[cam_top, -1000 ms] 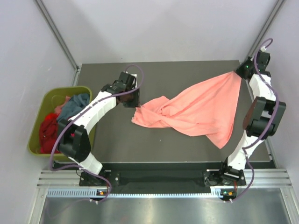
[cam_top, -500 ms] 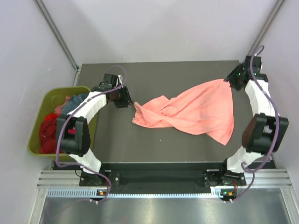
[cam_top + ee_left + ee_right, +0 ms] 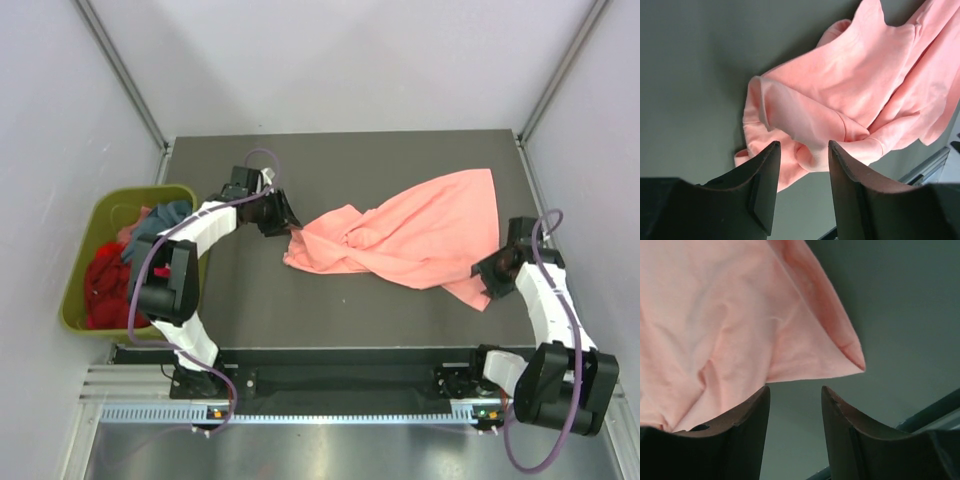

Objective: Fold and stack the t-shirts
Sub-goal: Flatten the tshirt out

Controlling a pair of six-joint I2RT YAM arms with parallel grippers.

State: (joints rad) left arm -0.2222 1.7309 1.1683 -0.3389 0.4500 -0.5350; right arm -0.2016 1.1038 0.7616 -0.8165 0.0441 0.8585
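The salmon-pink t-shirt is twisted across its middle [image 3: 366, 257]. Next, my left gripper pinches its bunched end [image 3: 299, 238], then lifts it and stretches it together with my right gripper before folding.
A large salmon-pink t-shirt [image 3: 420, 230] lies crumpled and twisted across the middle of the dark table [image 3: 350, 310]. My left gripper [image 3: 287, 224] is open at the shirt's bunched left end. In the left wrist view the folds of the shirt [image 3: 840, 90] lie just past the open left gripper [image 3: 804, 145], with nothing between its fingers. My right gripper [image 3: 483, 275] is open beside the shirt's near right corner. In the right wrist view that pointed corner [image 3: 852, 357] lies just ahead of the open right gripper [image 3: 795, 390]. A red t-shirt [image 3: 100, 285] and a teal-blue one [image 3: 165, 218] are heaped in the bin.
An olive-green plastic bin [image 3: 75, 290] stands off the table's left edge, next to the left arm. Grey walls close in the table on three sides. The metal rail carrying the arm bases [image 3: 350, 385] runs along the near edge.
The right gripper let go of the shirt's far right corner, which dropped flat, and came down to the near right corner. The left gripper came down a little at the shirt's left end.
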